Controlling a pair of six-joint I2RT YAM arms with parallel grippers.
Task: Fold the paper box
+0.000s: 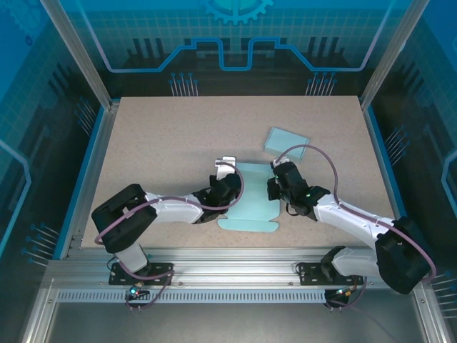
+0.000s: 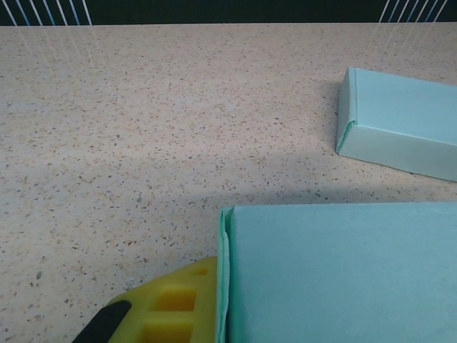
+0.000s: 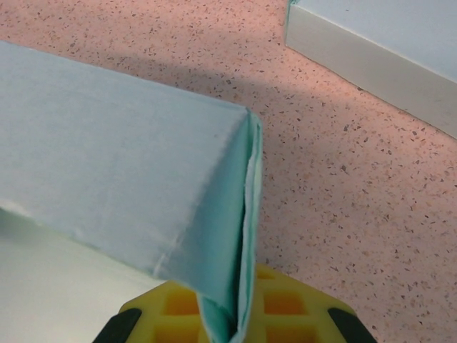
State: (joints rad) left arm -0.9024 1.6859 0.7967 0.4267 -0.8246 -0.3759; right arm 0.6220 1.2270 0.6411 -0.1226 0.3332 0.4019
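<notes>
I should let my left gripper release and my right gripper swing the box round by its side (image 3: pixel 248 193) first, since the flat flap (image 1: pixel 248 225) points at the front edge.
The light teal paper box (image 1: pixel 251 199) lies partly folded at the table's near middle, with a flat flap toward the front edge. My left gripper (image 1: pixel 230 187) is at its left side wall; in the left wrist view one yellow finger (image 2: pixel 175 304) presses against that doubled wall (image 2: pixel 224 271), and the other finger is hidden behind the teal panel (image 2: pixel 343 271). My right gripper (image 1: pixel 277 187) is at the right side wall. In the right wrist view its two yellow fingers (image 3: pixel 300 309) are shut on the doubled wall edge (image 3: pixel 246 214), and the panel (image 3: pixel 107 150) slopes away to the left.
A second teal box (image 1: pixel 287 141), closed, lies on the speckled table (image 1: pixel 164 136) just behind and right of the work; it shows as the closed box (image 2: pixel 403 121) and the closed box (image 3: pixel 385 43) in the wrist views. Metal frame posts stand at the table's corners.
</notes>
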